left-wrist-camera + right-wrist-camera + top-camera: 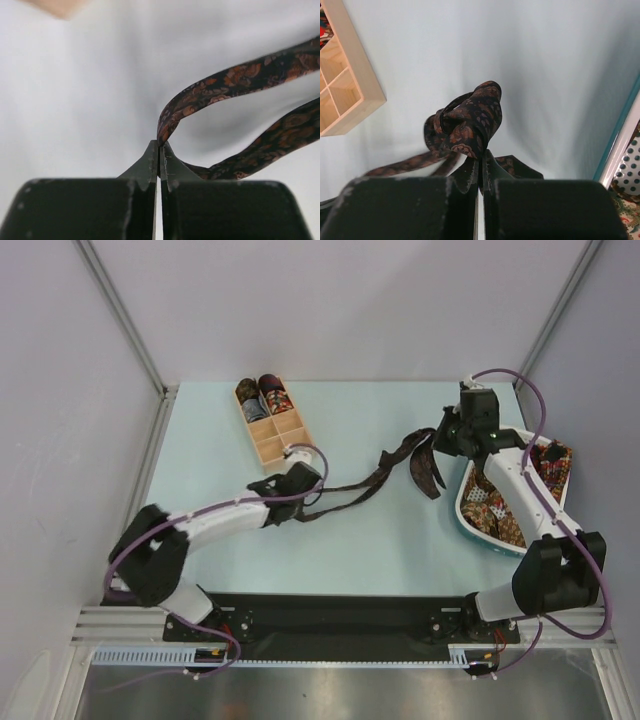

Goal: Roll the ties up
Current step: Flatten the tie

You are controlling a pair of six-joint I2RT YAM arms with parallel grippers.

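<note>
I should let go of the tie's loop and my right gripper should lift the tie's wide part (411, 444), because the tie doubles back in that loop at my left gripper (340, 507).
A long dark brown patterned tie (385, 468) stretches across the table between both arms. My left gripper (300, 485) is shut on the fold in its middle; in the left wrist view the strip (220, 87) loops away from the pinched fingertips (160, 145). My right gripper (447, 437) is shut on the wide end, where the bunched fabric (467, 120) sits above the closed tips (481, 150). Four rolled ties (260, 395) sit in the far compartments of the wooden box (283, 445). More patterned ties (548, 468) lie in the white basket (475, 518).
The wooden compartment box stands at the back left of the table, just behind my left gripper. The white basket sits at the right edge under my right arm. Grey walls enclose the table on three sides.
</note>
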